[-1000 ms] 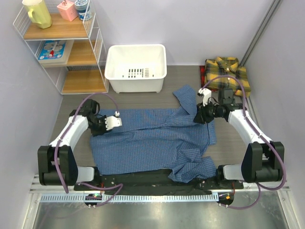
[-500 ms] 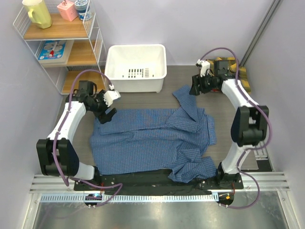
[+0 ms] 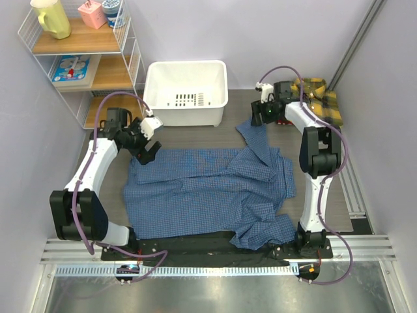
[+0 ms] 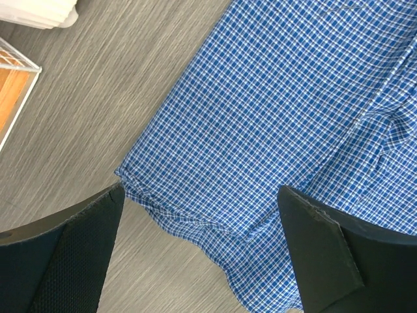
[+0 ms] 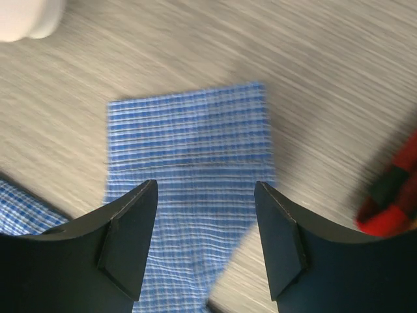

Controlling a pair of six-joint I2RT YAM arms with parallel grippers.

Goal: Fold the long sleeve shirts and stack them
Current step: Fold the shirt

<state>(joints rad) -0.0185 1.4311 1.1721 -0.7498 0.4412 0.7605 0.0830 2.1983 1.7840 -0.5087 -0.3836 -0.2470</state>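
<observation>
The blue sleeve's cuff is lying flat and clear of the plaid shirt, so the robot's right gripper should go down toward the cuff next until its fingers close there.
The blue checked long sleeve shirt (image 3: 208, 189) lies spread on the table, one sleeve (image 3: 251, 130) reaching toward the back. The yellow-and-dark plaid shirt (image 3: 314, 98) lies folded at the back right. My left gripper (image 3: 152, 151) hovers open over the blue shirt's far left corner (image 4: 195, 195), nothing between its fingers (image 4: 71, 254). My right gripper (image 3: 256, 119) hangs open above the sleeve's cuff (image 5: 189, 156), fingertips (image 5: 130, 235) apart on either side of it. A red-and-dark edge of the plaid shirt (image 5: 394, 195) shows at the right of the right wrist view.
A white bin (image 3: 186, 91) stands at the back centre, its corner (image 5: 26, 16) near the cuff. A wire shelf (image 3: 85, 65) with a yellow pitcher (image 3: 51, 18) stands at the back left. A black strip (image 3: 195, 241) lies under the shirt's front edge.
My left gripper opened wide and moved back to the shirt's far left corner. My right arm swung from the shirt's right side out to the far sleeve and opened wider.
</observation>
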